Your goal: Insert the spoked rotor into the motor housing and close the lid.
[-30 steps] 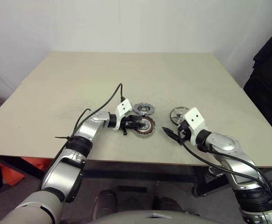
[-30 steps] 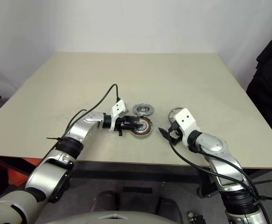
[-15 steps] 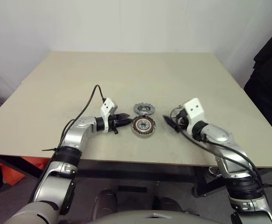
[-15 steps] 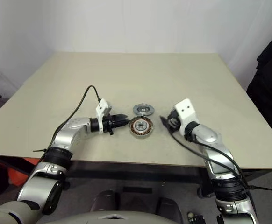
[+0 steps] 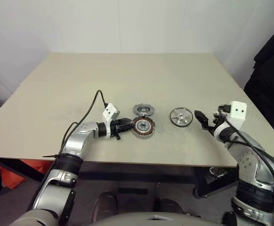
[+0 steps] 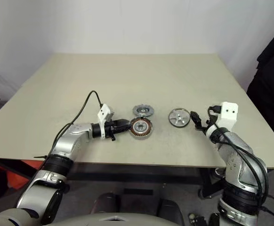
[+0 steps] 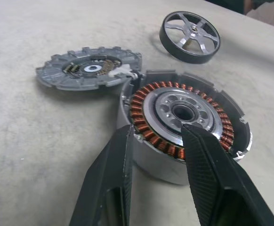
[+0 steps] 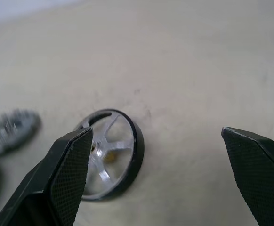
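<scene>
The robot should expect a brass stem under the spoked rotor (image 5: pixel 181 117) when it lifts the rotor, because brass shows (image 8: pixel 110 156) between the rotor's spokes below the rotor's middle.
The motor housing (image 5: pixel 144 127) sits upright on the table, its copper windings (image 7: pixel 149 101) and silver centre showing. My left gripper (image 5: pixel 127 125) lies level at the housing's left side, its black fingers (image 7: pixel 113 174) apart on either side of the near wall, and I see no grip. Just behind the housing lies the lid (image 5: pixel 143 110), flat, with its notched rim (image 7: pixel 87 70). To their right the spoked rotor (image 5: pixel 181 116) lies flat. My right gripper (image 5: pixel 203 120) hovers right of the rotor, wide open and holding nothing, with the rotor (image 8: pixel 111 153) beyond its fingers.
All three parts sit near the front middle of the beige table (image 5: pixel 127 70). A black cable (image 5: pixel 92 106) arcs up from my left wrist. Dark fabric (image 5: pixel 269 70) hangs past the table's right edge. The table's front edge (image 5: pixel 151 165) runs close under both arms.
My right gripper has swung right, off the rotor, which now lies uncovered. The left gripper has drawn back a little to the left, from over the housing to its side.
</scene>
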`<state>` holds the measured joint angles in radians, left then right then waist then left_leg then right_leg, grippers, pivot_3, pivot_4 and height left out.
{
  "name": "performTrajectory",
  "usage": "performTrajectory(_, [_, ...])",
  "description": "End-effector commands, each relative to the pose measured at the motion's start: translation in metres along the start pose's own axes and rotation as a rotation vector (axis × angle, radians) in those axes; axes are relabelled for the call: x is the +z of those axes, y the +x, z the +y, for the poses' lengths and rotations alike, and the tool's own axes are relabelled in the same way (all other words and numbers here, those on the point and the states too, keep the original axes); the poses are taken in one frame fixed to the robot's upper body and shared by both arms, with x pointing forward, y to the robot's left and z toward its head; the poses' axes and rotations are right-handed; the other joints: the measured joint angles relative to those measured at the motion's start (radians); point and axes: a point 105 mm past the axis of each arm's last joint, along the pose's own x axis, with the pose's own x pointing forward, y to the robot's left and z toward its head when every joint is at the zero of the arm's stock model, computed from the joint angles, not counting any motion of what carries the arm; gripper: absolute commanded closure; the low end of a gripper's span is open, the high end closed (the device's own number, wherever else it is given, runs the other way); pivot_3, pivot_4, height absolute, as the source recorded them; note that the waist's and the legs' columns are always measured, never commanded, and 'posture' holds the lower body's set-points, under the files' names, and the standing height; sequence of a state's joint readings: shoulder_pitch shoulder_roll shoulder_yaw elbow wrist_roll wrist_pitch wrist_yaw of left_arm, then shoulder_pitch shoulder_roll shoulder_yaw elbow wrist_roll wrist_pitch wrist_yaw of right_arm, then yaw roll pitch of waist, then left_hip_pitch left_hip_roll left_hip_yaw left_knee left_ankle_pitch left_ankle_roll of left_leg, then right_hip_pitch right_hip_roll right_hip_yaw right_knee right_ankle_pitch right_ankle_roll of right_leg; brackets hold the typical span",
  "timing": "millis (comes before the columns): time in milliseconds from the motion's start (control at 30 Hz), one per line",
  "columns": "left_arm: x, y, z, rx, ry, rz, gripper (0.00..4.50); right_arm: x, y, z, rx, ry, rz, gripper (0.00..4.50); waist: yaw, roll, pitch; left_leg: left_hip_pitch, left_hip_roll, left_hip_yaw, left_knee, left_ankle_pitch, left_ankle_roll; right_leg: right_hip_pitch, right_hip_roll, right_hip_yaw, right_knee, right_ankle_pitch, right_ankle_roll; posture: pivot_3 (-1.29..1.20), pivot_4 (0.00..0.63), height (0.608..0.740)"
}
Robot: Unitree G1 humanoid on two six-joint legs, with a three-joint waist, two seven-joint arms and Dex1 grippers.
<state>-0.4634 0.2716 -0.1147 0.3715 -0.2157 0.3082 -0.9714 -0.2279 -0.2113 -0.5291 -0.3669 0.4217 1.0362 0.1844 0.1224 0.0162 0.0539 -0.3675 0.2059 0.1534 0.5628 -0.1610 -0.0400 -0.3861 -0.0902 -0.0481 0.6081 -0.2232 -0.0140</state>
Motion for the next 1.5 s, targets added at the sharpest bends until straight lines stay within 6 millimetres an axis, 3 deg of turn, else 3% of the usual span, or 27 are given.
performTrajectory(33, [0.007,0.002,0.0,-0.005,0.051,-0.002,2.78,-0.001,0.005,0.01,0.038,0.199,0.002,0.0,0.001,0.0,0.0,0.0,0.0,0.0,0.0,0.0,0.0,0.0,0.0,0.0,0.0,0.0,0.0,0.0,0.0,0.74])
performTrajectory(200, [0.007,0.001,0.002,0.003,0.065,0.008,2.78,-0.021,0.018,0.017,0.056,0.414,0.057,0.0,0.001,0.001,0.0,0.0,0.0,0.0,-0.001,0.0,0.0,0.0,0.0,0.0,-0.001,0.003,-0.005,0.0,0.0,0.74])
performTrajectory(500, [0.004,-0.007,0.007,0.038,0.075,0.018,2.78,-0.023,0.026,0.026,0.118,0.561,0.078,0.0,0.0,0.001,-0.001,0.0,0.0,0.0,-0.003,0.003,-0.006,-0.001,-0.001,0.0,-0.001,0.0,0.0,0.0,0.0,0.74])
performTrajectory(667, [0.005,-0.008,0.008,0.046,0.078,0.016,2.74,-0.028,0.031,0.036,0.141,0.575,0.103,1.26,0.001,0.001,-0.001,0.0,0.0,0.0,-0.003,0.004,-0.007,-0.001,-0.001,0.0,-0.001,0.0,0.0,0.0,0.0,0.74])
performTrajectory(900, [0.006,-0.009,0.011,0.057,0.084,0.016,2.74,-0.035,0.035,0.035,0.113,0.568,0.127,3.87,0.0,0.001,-0.001,-0.001,0.0,0.0,-0.004,0.005,-0.008,-0.002,-0.001,0.0,-0.001,0.0,0.001,0.0,0.0,0.74])
performTrajectory(933, [0.006,-0.009,0.012,0.059,0.086,0.016,2.74,-0.035,0.035,0.035,0.115,0.569,0.126,4.08,0.001,0.001,-0.001,0.0,0.0,0.0,-0.004,0.005,-0.008,-0.001,-0.001,0.0,-0.001,0.0,0.001,0.0,0.0,0.74])
performTrajectory(1067, [0.007,-0.01,0.014,0.066,0.088,0.016,2.74,-0.029,0.035,0.038,0.141,0.593,0.112,4.17,0.002,0.001,-0.001,0.0,0.0,0.0,-0.004,0.005,-0.009,-0.001,-0.001,0.0,-0.001,0.0,0.001,0.0,0.0,0.74])
performTrajectory(1300, [0.009,-0.013,0.02,0.086,0.089,0.015,2.74,0.015,0.019,0.088,0.459,0.764,0.03,4.17,0.0,0.001,-0.001,-0.001,0.0,0.0,-0.007,0.006,-0.01,-0.004,0.0,0.0,-0.001,0.0,0.001,0.0,0.0,0.74])
performTrajectory(1500, [0.009,-0.018,0.026,0.109,0.092,0.02,2.74,-0.002,0.003,0.128,0.606,0.805,0.186,4.17,0.001,0.001,-0.001,-0.002,0.0,0.0,-0.011,0.006,-0.011,-0.005,0.0,-0.001,-0.001,-0.001,-0.001,0.0,0.0,0.74])
